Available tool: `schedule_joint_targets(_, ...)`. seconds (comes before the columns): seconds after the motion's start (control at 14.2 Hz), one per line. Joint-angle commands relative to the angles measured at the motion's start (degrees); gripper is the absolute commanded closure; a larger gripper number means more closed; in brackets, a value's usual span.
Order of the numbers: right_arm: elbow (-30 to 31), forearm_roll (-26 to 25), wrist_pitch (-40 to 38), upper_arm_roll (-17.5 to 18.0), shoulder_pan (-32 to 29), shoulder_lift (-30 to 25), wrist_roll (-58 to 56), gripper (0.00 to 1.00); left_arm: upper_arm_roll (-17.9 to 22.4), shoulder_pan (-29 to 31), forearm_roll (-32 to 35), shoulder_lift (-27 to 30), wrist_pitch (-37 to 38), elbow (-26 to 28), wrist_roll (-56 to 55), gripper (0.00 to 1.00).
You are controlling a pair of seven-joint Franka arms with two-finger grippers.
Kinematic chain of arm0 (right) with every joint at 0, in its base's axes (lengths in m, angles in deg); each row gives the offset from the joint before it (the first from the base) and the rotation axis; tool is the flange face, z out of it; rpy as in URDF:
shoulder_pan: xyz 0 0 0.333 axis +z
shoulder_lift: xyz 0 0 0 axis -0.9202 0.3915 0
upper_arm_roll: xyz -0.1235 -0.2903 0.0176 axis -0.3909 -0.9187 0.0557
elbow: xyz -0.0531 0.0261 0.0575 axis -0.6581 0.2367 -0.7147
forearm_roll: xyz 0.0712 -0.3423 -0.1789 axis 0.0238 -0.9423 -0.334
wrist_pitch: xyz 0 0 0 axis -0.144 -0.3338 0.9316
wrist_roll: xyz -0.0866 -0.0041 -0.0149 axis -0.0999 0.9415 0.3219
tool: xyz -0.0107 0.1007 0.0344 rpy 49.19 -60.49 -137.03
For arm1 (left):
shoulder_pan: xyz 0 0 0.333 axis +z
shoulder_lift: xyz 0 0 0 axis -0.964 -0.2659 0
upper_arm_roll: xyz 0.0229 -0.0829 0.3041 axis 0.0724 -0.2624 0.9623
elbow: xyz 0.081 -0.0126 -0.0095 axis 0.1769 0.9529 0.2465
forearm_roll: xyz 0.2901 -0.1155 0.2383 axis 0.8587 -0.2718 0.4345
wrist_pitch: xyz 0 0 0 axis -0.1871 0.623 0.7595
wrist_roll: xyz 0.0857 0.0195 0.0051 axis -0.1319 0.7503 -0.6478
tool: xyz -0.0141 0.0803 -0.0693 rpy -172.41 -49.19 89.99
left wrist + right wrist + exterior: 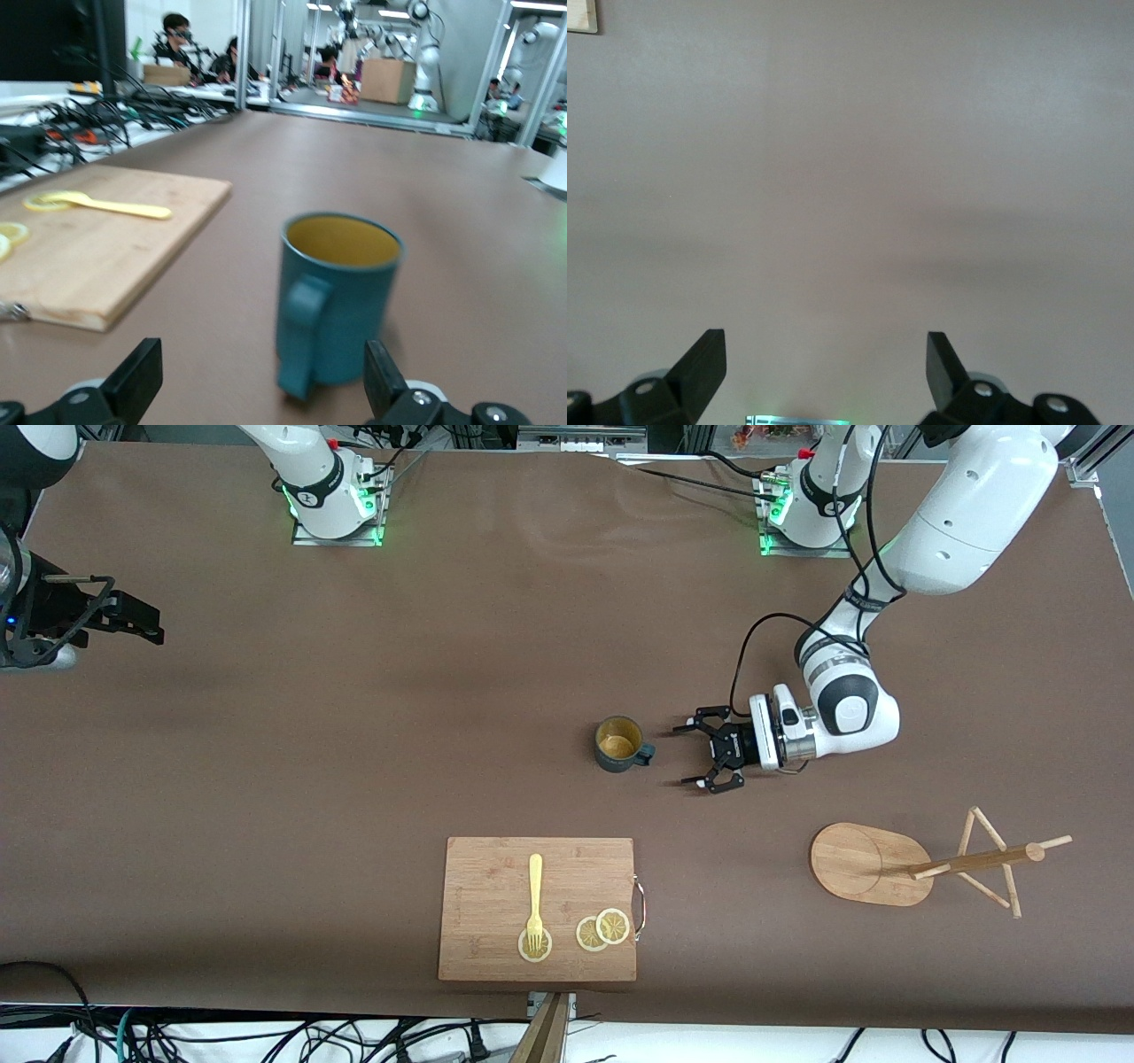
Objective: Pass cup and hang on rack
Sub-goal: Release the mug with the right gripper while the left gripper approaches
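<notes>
The dark teal cup should turn out to be empty when the robot tips it sideways, because the yellow inside shows all the way down to the bottom.
The dark teal cup stands upright on the brown table near the middle, its handle turned toward my left gripper. That gripper is open and low over the table just beside the cup, toward the left arm's end. In the left wrist view the cup stands close ahead of the open left gripper, apart from both fingers. The wooden rack rests on its oval base nearer the front camera, at the left arm's end. My right gripper waits open at the right arm's end, open and empty in its own view.
A rectangular wooden cutting board lies near the table's front edge, nearer the front camera than the cup, with a yellow fork and lemon slices on it. It also shows in the left wrist view.
</notes>
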Motion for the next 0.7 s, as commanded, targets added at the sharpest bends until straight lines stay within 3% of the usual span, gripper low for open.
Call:
schedule_joint_targets(0.0, -0.1, -0.4, -0.9, 0.6, -0.4, -0.5, -0.7, 0.0, -0.4, -0.9, -2.7, -3.4, 0.2, -3.8, 1.9, 0.0)
schedule_joint_targets(0.63, 0.0, 0.0, -1.3, 0.6, -0.4, -0.5, -0.7, 0.0, -0.4, -2.8, -4.1, -7.1, 0.0, -4.1, 10.6, 0.0)
